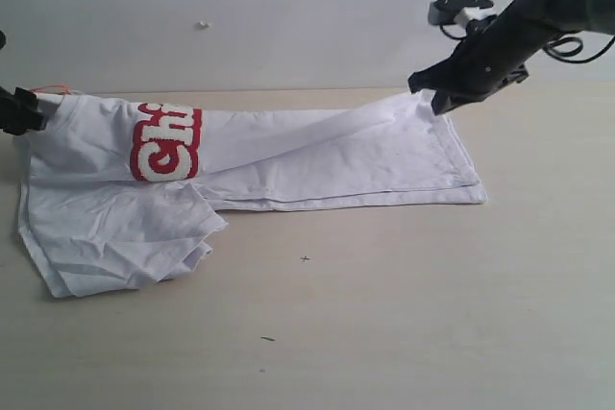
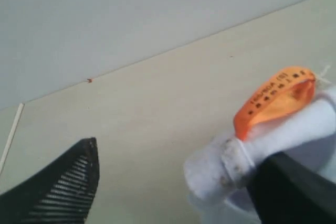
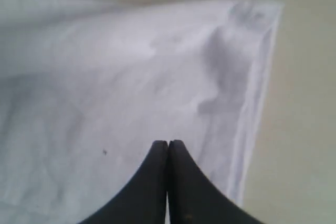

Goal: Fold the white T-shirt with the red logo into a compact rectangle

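Note:
I should press my left gripper on the crumpled sleeve [image 1: 104, 252] and pull that end of the T-shirt toward my base before I fold further, because the T-shirt lies close along the table's far edge.
The white T-shirt [image 1: 317, 160] lies lengthwise across the table, its far side folded over the body. Only the "Ch" end of the red logo [image 1: 165, 141] shows. A sleeve [image 1: 125, 237] is crumpled at the front left. My left gripper [image 1: 24, 110] sits at the collar end and is open [image 2: 176, 171]. The ribbed neck with its orange tag [image 2: 273, 98] is bunched against one finger [image 2: 294, 192]. My right gripper [image 1: 432, 98] hovers over the hem corner. It is shut [image 3: 168, 144], with no cloth visible between its tips and the shirt [image 3: 105, 77] beneath it.
The pale wooden table [image 1: 384, 314] stretches in front of and to the right of the shirt. A plain wall [image 1: 288, 16] rises just behind the table's back edge. Small dark specks [image 1: 305, 258] lie on the tabletop.

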Robot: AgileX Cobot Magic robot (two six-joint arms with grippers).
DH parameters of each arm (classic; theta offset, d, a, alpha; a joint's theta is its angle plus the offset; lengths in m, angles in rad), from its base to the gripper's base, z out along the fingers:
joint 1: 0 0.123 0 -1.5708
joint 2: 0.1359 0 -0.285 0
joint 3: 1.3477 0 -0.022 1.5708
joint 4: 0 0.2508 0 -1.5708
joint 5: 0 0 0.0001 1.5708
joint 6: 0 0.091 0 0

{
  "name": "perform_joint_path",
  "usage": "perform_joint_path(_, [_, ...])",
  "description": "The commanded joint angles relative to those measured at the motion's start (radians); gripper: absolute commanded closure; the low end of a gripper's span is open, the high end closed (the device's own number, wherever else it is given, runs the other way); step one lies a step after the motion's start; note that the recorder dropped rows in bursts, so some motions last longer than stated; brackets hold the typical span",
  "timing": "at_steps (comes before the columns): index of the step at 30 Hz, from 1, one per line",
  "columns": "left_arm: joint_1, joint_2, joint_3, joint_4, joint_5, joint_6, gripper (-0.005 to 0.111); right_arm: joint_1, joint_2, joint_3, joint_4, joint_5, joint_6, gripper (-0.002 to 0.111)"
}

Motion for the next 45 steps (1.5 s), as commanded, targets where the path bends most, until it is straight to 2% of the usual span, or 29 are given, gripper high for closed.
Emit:
perform_joint_path(1, [0.000, -0.031, -0.048, -0.063, 0.101, -0.025, 0.034, 0.046, 0.067, -0.008, -0.095, 0.070, 0.002, 0.108])
perform_joint_path(7, [0.006, -0.030, -0.212, -0.236, 0.404, -0.054, 0.034, 0.061, 0.114, -0.008, -0.234, 0.085, 0.103, 0.108])
perform_joint_path(12, [0.011, -0.030, -0.327, -0.249, 0.584, -0.085, 0.034, 0.061, 0.125, -0.008, -0.259, 0.096, 0.103, 0.108])
perform_joint_path(16, [0.013, -0.030, -0.362, -0.258, 0.693, -0.101, 0.034, 0.061, 0.125, -0.008, -0.258, 0.096, 0.101, 0.108])
perform_joint_path(19, [0.010, -0.028, -0.362, -0.275, 0.835, -0.014, 0.034, 0.061, 0.125, -0.008, -0.258, 0.095, 0.101, 0.108])
perform_joint_path(21, [0.010, -0.028, -0.362, -0.346, 1.038, 0.156, 0.037, 0.061, 0.125, -0.008, -0.262, 0.095, 0.101, 0.108])
perform_joint_path(23, [0.004, -0.028, -0.362, -0.376, 1.181, 0.278, 0.044, 0.061, 0.125, -0.008, -0.261, 0.099, 0.101, 0.108])
perform_joint_path(25, [-0.017, -0.028, -0.347, -0.379, 1.267, 0.306, 0.052, 0.061, 0.125, -0.008, -0.261, 0.103, 0.101, 0.108])
perform_joint_path(29, [-0.097, -0.028, -0.273, -0.348, 1.289, 0.306, 0.064, 0.061, 0.125, -0.008, -0.263, 0.103, 0.101, 0.108])
perform_joint_path(32, [-0.229, -0.028, -0.146, -0.197, 1.156, 0.271, 0.078, 0.061, 0.125, -0.008, -0.262, 0.120, 0.101, 0.108])
perform_joint_path(34, [-0.271, -0.026, -0.101, -0.146, 1.124, 0.246, 0.087, 0.061, 0.125, -0.008, -0.262, 0.135, 0.101, 0.108])
perform_joint_path(37, [-0.280, -0.026, -0.039, -0.148, 1.137, 0.244, 0.107, 0.061, 0.125, -0.008, -0.265, 0.160, 0.101, 0.108])
perform_joint_path(41, [-0.280, -0.014, 0.064, -0.083, 1.095, 0.219, 0.107, 0.061, 0.125, -0.008, -0.265, 0.162, 0.103, 0.108])
perform_joint_path(45, [-0.280, -0.004, 0.094, 0.012, 1.145, 0.137, 0.107, 0.061, 0.125, -0.008, -0.263, 0.173, 0.103, 0.108])
